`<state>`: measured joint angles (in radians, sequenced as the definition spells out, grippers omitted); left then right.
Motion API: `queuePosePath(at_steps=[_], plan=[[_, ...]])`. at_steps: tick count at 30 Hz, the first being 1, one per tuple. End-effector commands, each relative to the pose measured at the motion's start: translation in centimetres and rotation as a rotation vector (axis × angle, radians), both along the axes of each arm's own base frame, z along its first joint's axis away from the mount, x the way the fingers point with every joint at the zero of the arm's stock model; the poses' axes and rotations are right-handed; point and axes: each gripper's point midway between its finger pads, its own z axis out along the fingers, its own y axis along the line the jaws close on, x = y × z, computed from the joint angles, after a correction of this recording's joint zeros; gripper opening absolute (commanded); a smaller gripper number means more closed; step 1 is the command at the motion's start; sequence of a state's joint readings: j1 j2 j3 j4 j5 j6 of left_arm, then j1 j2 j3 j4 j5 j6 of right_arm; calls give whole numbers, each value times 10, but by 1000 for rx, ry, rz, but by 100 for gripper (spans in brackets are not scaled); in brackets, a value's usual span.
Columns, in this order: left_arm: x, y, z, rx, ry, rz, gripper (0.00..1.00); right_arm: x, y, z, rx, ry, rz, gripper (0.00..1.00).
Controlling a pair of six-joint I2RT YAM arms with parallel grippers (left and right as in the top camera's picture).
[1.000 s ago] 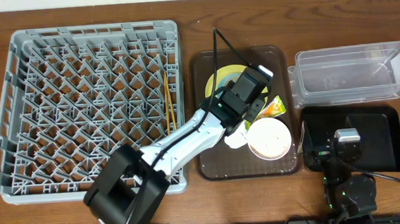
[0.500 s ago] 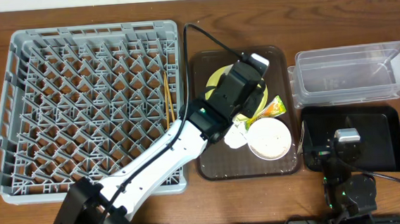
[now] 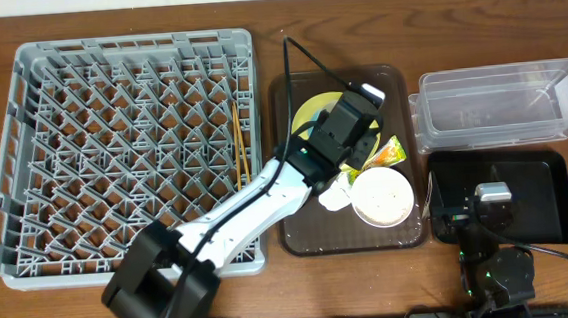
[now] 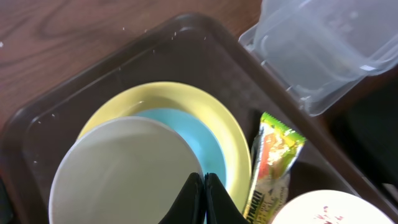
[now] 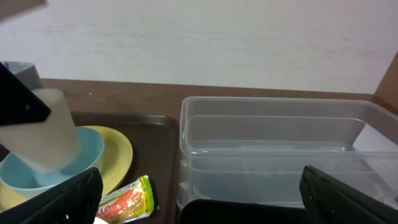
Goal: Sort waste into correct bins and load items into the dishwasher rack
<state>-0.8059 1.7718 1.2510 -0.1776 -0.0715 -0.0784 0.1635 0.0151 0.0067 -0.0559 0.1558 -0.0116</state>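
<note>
The small white cup (image 5: 55,135) is hanging at a tilt from my left gripper's fingers, so I should set it down in the light blue bowl (image 5: 91,148) and grip the cup's rim again before I lift the cup out.
My left gripper (image 4: 204,198) is shut on the rim of the small white cup (image 4: 124,177), which hangs tilted over the light blue bowl (image 5: 37,168) in the right wrist view. The bowl sits on the yellow plate (image 4: 239,149) in the brown tray (image 3: 299,233). The snack wrapper (image 4: 270,165) lies right of the plate, beside the white bowl (image 3: 382,194) and the crumpled tissue (image 3: 333,198). Two chopsticks (image 3: 240,147) lie in the grey dishwasher rack (image 3: 23,147). My right gripper (image 5: 202,199) stands open and holds nothing, low over the black tray (image 3: 542,196).
The clear tub (image 3: 501,104) stands at the back right, just behind the black tray and right of the brown tray. The left arm (image 3: 257,196) reaches across the rack's near right corner. Bare wooden table borders everything.
The left gripper rose a little over the plate. The right arm has stayed still.
</note>
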Motion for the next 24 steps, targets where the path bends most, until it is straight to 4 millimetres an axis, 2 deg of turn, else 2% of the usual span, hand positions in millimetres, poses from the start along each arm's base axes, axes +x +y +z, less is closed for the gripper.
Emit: queuePosePath(at_steps=[1, 19, 20, 22, 24], plan=[[9, 10, -13, 54, -20, 55, 6, 0, -2, -2, -5, 5, -7, 99], [13, 13, -42, 114, 1, 72, 7, 0, -2, -2, -5, 5, -7, 99], [14, 13, -42, 112, -1, 72, 9, 0, -2, -2, -5, 5, -7, 99], [15, 12, -40, 106, -7, 72, 21, 0, -2, -2, -5, 5, -7, 99], [16, 11, -39, 99, -13, 73, 26, 0, -2, -2, -5, 5, -7, 99]])
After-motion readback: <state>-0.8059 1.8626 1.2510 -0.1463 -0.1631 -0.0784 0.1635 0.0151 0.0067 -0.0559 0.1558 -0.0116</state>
